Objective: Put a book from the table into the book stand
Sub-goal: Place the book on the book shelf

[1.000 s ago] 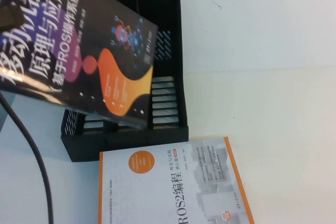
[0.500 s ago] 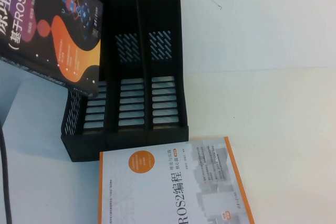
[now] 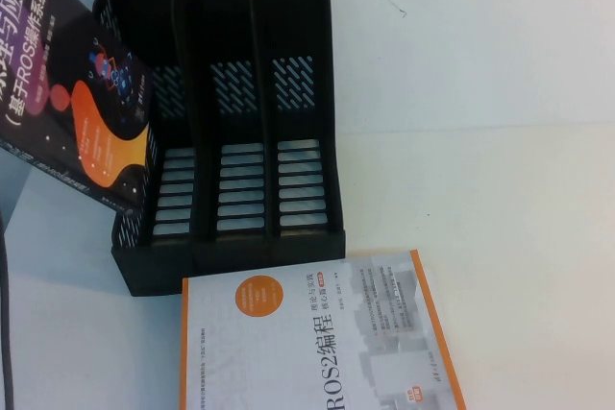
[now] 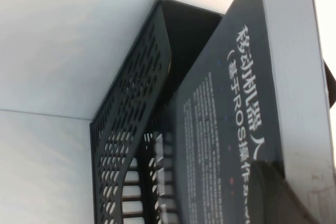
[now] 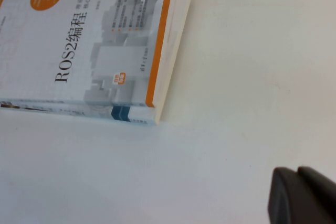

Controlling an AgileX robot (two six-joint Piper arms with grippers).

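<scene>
The black book's lower corner (image 3: pixel 133 203) is pointing into the stand's empty end slot (image 3: pixel 175 191), so the robot's left gripper should go on lowering the book until it rests inside, and then let go.
The black book (image 3: pixel 77 112), with white Chinese title and an orange and purple blob, hangs tilted in the air at the far left, its lower corner over the left wall of the black book stand (image 3: pixel 288 26). The stand's three slots hold nothing. In the left wrist view my left gripper (image 4: pixel 283 182) is shut on the book (image 4: pixel 231 108); one dark finger lies on the cover, to the right of the stand's perforated side (image 4: pixel 131 108). My right gripper (image 5: pixel 299 195) is shut and holds nothing, low over the white table (image 5: pixel 236 77).
The white ROS2 book (image 3: pixel 307 343) with an orange edge lies flat just in front of the stand; it also shows in the right wrist view (image 5: pixel 89 45). Bare white table (image 3: pixel 480 141) lies to the right of the stand.
The black book has moved left and lower, from over the stand's slots to its left wall, uncovering all three slots. The ROS2 book and the stand have not moved.
</scene>
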